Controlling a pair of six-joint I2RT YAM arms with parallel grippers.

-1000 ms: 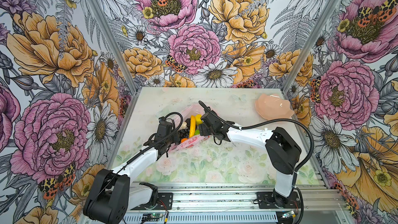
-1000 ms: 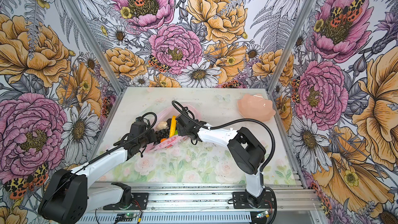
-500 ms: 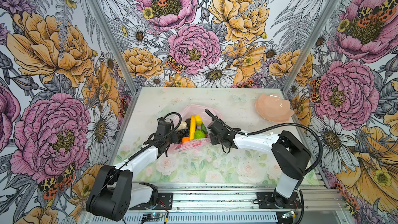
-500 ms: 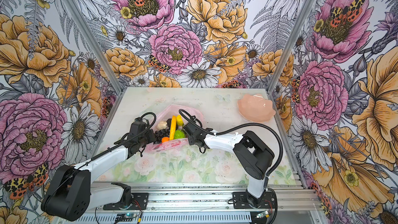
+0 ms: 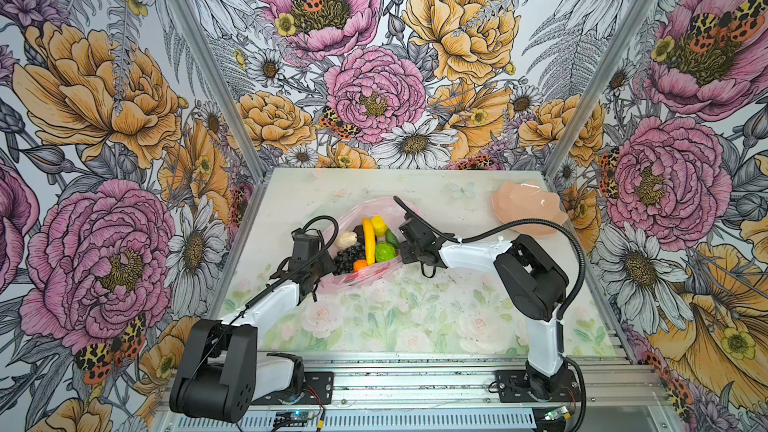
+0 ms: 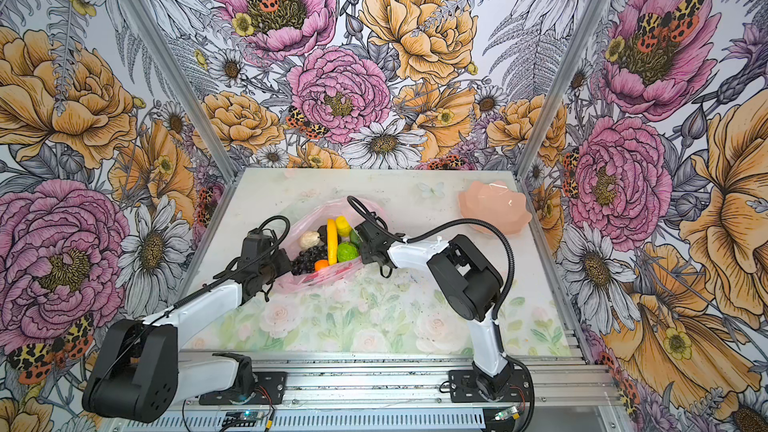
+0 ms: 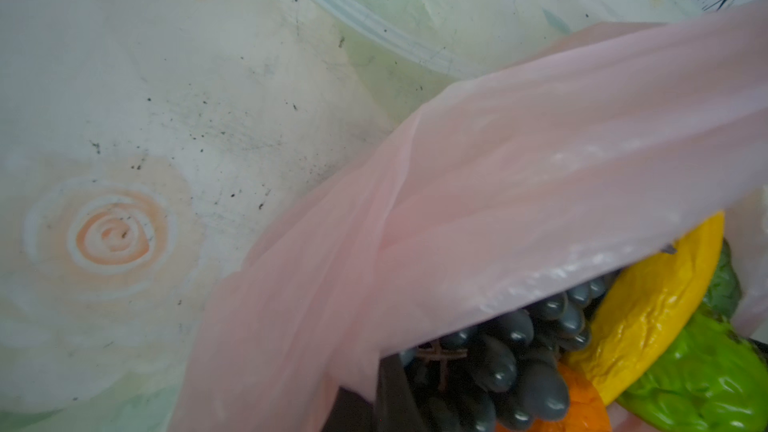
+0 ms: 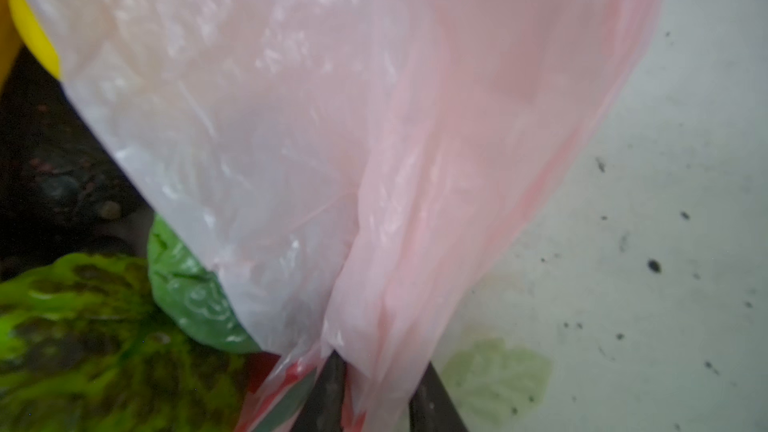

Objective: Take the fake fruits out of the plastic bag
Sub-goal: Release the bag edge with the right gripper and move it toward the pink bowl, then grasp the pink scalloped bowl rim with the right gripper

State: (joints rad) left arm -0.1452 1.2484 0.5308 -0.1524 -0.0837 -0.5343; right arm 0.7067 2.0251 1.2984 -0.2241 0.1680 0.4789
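Note:
The peach bowl (image 5: 524, 204) is a long way from the open bag, so the robot's right gripper should first let go of the bag's rim and bring the bowl beside the bag.
The pink plastic bag (image 5: 365, 281) lies open at mid-table in both top views. In its mouth lie the fake fruits: banana (image 5: 368, 236), lemon (image 5: 378, 224), two green pieces (image 5: 385, 252), grapes (image 5: 348, 261), orange (image 5: 360, 265), a cream lump (image 5: 346, 239) and a black oval (image 5: 358, 229). My left gripper (image 5: 328, 265) is shut on the bag's left rim; in the left wrist view the film (image 7: 457, 201) drapes over its jaw beside the grapes (image 7: 511, 363). My right gripper (image 5: 401, 249) pinches the right rim. In the right wrist view bunched film (image 8: 374, 243) sits between both fingers (image 8: 332, 388).
A peach petal-edged bowl (image 5: 528, 211) stands at the back right near the wall, also in a top view (image 6: 494, 209). Floral walls enclose the table on three sides. The rail with both arm bases runs along the front edge.
My right gripper, already closed on the bag's right rim, has pulled it to the right. The bag's mouth now gapes wider. The left gripper kept its hold.

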